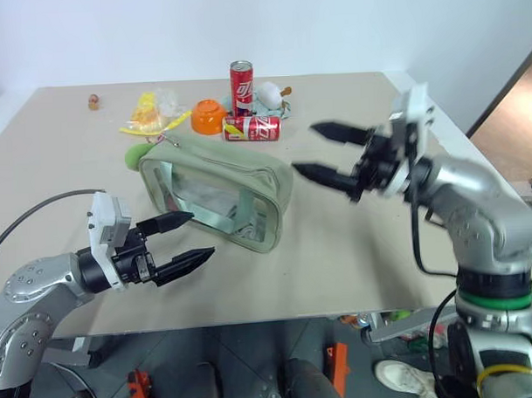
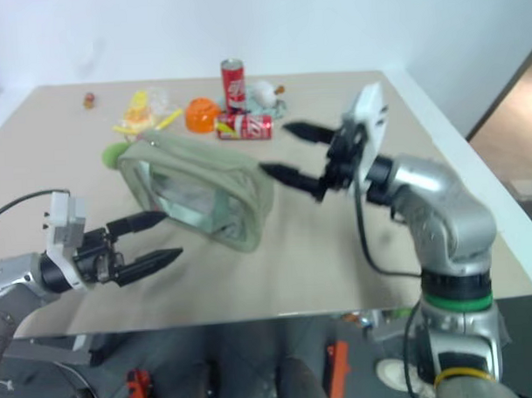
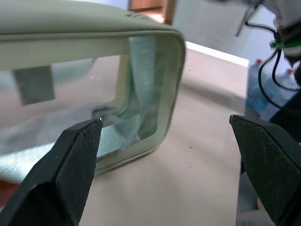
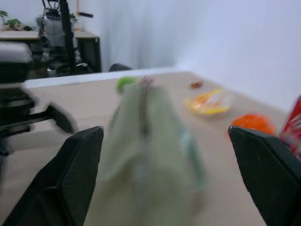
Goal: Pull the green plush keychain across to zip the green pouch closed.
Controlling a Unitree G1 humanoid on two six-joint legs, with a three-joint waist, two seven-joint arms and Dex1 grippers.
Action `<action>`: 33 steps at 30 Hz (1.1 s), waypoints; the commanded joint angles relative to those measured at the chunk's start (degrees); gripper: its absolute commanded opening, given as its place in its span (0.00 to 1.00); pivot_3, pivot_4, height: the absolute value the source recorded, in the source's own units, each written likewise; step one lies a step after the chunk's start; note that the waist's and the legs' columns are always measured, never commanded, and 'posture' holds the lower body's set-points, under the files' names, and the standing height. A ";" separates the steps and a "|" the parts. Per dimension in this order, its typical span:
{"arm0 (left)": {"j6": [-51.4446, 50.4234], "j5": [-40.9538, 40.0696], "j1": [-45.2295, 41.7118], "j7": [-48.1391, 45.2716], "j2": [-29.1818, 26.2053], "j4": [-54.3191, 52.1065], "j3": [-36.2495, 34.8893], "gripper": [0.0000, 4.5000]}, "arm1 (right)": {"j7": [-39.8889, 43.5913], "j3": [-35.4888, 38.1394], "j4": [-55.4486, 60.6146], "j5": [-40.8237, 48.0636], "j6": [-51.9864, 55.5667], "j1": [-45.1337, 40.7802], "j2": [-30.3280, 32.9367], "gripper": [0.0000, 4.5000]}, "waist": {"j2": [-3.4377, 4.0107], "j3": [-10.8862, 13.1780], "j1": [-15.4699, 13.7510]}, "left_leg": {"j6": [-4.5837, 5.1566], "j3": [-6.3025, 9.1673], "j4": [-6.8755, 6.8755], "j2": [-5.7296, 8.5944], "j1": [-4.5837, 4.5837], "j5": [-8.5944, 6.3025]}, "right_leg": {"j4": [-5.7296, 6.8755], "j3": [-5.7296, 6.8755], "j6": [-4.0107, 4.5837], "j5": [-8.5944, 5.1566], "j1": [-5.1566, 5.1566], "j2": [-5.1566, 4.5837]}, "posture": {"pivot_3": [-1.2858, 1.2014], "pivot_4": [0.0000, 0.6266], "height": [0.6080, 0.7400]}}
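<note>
I can see a dark slit (image 4: 144,113) along the green pouch's top, so its zipper (image 1: 275,179) is still open and will close when I pull the green plush keychain across.
The green pouch (image 1: 218,194), pale sage with a clear plastic window, stands on the tan table. The lime green plush keychain (image 1: 139,153) sits at its far left top corner. My left gripper (image 1: 182,241) hangs open just in front of the pouch's window, near the lower left side, touching nothing. In the left wrist view the pouch (image 3: 84,42) is close ahead of the open fingers. My right gripper (image 1: 321,150) is open and empty, in the air to the right of the pouch's right end. The right wrist view looks along the pouch (image 4: 150,136) toward the keychain (image 4: 125,83).
Behind the pouch stand an upright red can (image 1: 242,88), a lying red can (image 1: 252,127), an orange bowl (image 1: 208,116), a yellow packet (image 1: 148,116) and a white plush toy (image 1: 269,95). The table's front edge (image 1: 253,317) runs just below my left gripper.
</note>
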State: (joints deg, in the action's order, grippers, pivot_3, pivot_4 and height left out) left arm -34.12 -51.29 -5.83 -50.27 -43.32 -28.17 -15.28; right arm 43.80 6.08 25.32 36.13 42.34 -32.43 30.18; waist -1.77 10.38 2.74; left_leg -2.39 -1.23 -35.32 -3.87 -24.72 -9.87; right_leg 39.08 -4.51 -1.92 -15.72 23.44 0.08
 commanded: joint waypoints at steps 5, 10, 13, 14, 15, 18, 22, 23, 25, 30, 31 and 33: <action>0.40 1.46 -4.36 -2.31 -1.23 2.09 1.19 1.00 | -11.52 -6.54 6.85 -5.13 -1.03 5.15 -5.00 0.99 | 0.01 0.00 0.03 | 0.01 -0.03 -0.09 0.02 0.05 0.12 | -0.01 -0.06 -0.25 0.02 -0.06 -0.01 | 0.52 0.24 1.00; 0.65 2.14 -4.85 -2.89 -1.11 2.52 1.57 1.00 | -13.37 -9.04 5.18 -8.46 -3.76 7.06 -6.34 0.93 | -0.03 -0.02 0.00 | 0.04 -0.10 -0.10 0.04 0.04 0.15 | -0.02 -0.10 -0.31 0.05 -0.05 -0.04 | 0.52 0.24 1.00; 0.72 2.61 -4.86 -2.93 -1.03 2.38 1.60 1.00 | -12.91 -10.12 5.03 -9.45 -5.10 8.25 -6.59 0.69 | -0.03 -0.01 0.02 | 0.05 -0.08 -0.04 0.02 0.03 0.14 | -0.02 -0.10 -0.29 0.02 -0.02 0.00 | 0.52 0.24 1.00; 0.74 2.76 -4.72 -2.98 -1.08 2.29 1.55 1.00 | -12.82 -10.34 5.11 -9.53 -5.26 8.57 -6.65 0.66 | -0.03 -0.02 0.01 | 0.05 -0.07 -0.02 0.02 0.03 0.14 | -0.02 -0.09 -0.29 0.01 -0.01 0.00 | 0.52 0.24 1.00; 0.78 2.99 -4.58 -3.08 -1.16 2.26 1.52 1.00 | -12.74 -10.50 5.12 -9.61 -5.48 8.86 -6.72 0.57 | -0.03 -0.02 0.00 | 0.05 -0.05 0.00 0.02 0.03 0.13 | -0.02 -0.08 -0.29 -0.01 -0.01 0.00 | 0.52 0.24 1.00; 0.78 3.43 -4.15 -3.18 -1.15 1.99 1.36 1.00 | -12.30 -10.95 5.21 -9.76 -6.04 9.71 -6.63 0.32 | -0.03 -0.02 0.00 | 0.05 -0.02 0.00 0.03 0.00 0.12 | -0.02 -0.06 -0.30 -0.03 -0.01 0.00 | 0.52 0.24 1.00; 0.77 3.74 -3.80 -3.21 -0.98 1.90 1.23 1.00 | -11.47 -11.30 5.43 -9.80 -6.59 10.02 -6.16 0.04 | -0.03 -0.02 0.00 | 0.05 -0.01 -0.04 0.03 0.01 0.13 | -0.02 -0.05 -0.31 -0.01 -0.04 -0.01 | 0.52 0.24 1.00; 0.83 3.85 -3.69 -3.20 -0.92 1.89 1.27 1.00 | -11.02 -11.30 5.56 -9.68 -6.79 10.08 -5.96 0.01 | -0.03 -0.02 0.00 | 0.05 -0.02 -0.04 0.03 0.02 0.13 | -0.02 -0.05 -0.31 0.00 -0.04 -0.01 | 0.52 0.24 1.00; 0.88 3.97 -3.50 -3.14 -0.76 1.77 1.39 1.00 | -10.04 -11.26 5.71 -9.90 -7.49 10.16 -5.24 0.01 | -0.03 -0.02 0.00 | 0.05 -0.02 -0.05 0.03 0.02 0.13 | -0.02 -0.06 -0.31 0.01 -0.04 -0.01 | 0.52 0.24 1.00; 0.95 4.28 -3.27 -2.98 -0.49 1.36 1.78 1.00 | -0.34 -6.47 0.46 -8.77 -14.02 9.81 1.44 0.01 | -0.03 -0.01 -0.05 | 0.05 -0.02 -0.04 0.04 0.00 0.13 | -0.02 -0.05 -0.33 -0.01 -0.04 -0.03 | 0.52 0.24 1.00; 1.01 4.39 -3.36 -3.06 -0.50 1.45 1.87 1.00 | 2.40 -5.25 -2.12 -9.07 -16.33 9.24 3.37 0.01 | -0.03 -0.01 -0.10 | 0.05 -0.02 -0.05 0.06 0.00 0.13 | -0.03 -0.05 -0.33 -0.01 -0.05 -0.04 | 0.52 0.24 1.00; 1.10 4.55 -3.49 -3.22 -0.54 1.61 1.95 1.00 | 5.84 -3.83 -6.48 -9.66 -19.98 8.18 5.83 0.01 | -0.04 0.00 -0.17 | 0.05 -0.02 -0.07 0.10 0.00 0.13 | -0.03 -0.04 -0.35 -0.01 -0.08 -0.09 | 0.52 0.24 1.00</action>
State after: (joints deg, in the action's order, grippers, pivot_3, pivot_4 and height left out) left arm -34.08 -47.01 -9.06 -53.06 -43.70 -25.35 -13.15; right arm 46.63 -1.11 20.55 26.60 26.12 -23.04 34.87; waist -1.81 10.37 2.57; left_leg -2.34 -1.25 -35.40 -3.74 -24.70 -9.74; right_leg 39.05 -4.55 -2.28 -15.73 23.36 -0.04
